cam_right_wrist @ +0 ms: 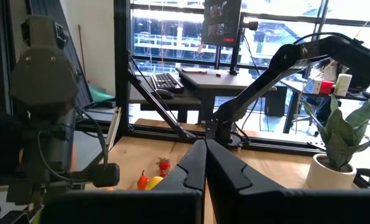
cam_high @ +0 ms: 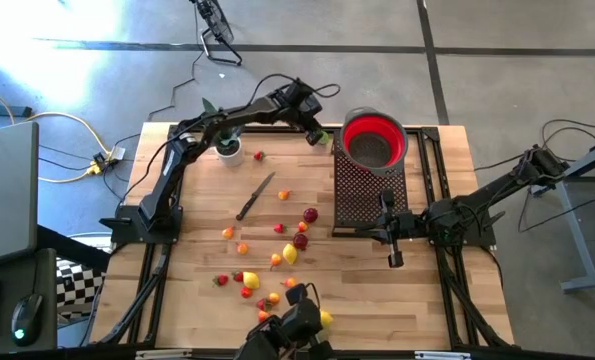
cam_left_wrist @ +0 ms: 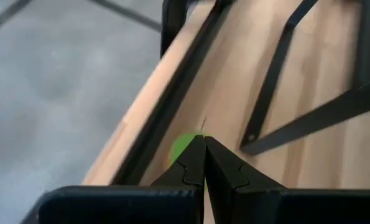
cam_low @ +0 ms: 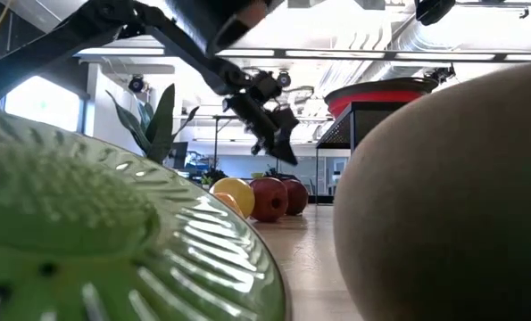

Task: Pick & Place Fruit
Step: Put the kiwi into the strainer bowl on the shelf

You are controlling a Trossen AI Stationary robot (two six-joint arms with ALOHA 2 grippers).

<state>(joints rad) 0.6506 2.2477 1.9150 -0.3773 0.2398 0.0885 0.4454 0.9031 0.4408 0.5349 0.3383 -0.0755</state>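
The green fruit (cam_left_wrist: 182, 145) is next to the black rail, under the left gripper's closed fingers, so the robot's left gripper should open and straddle the fruit (cam_high: 325, 138) before lifting.
Small toy fruits (cam_high: 289, 255), red, orange and yellow, lie scattered over the middle and near part of the wooden table; some (cam_low: 267, 198) show in the low view. My left gripper (cam_high: 318, 137) hangs above the table's far edge, just left of the red bowl (cam_high: 374, 140), shut above a small green fruit (cam_left_wrist: 183, 147), holding nothing. My right gripper (cam_high: 395, 260) waits shut, high over the table at the near right corner of the black perforated stand (cam_high: 367, 195) that carries the bowl. My left gripper is empty, with the green fruit (cam_left_wrist: 182, 148) beneath its fingertips (cam_left_wrist: 194, 158), showing just past the tips on one side. The fingers slant downward over the table's far edge. The fruit lies on the table. The fingers hide part of it.
A potted plant (cam_high: 227, 148) stands at the far left, under the left arm. A black-handled knife (cam_high: 255, 195) lies left of centre. A camera mount (cam_high: 297, 325) sits at the near edge among fruits. Black frame rails (cam_left_wrist: 172, 112) run along the far edge.
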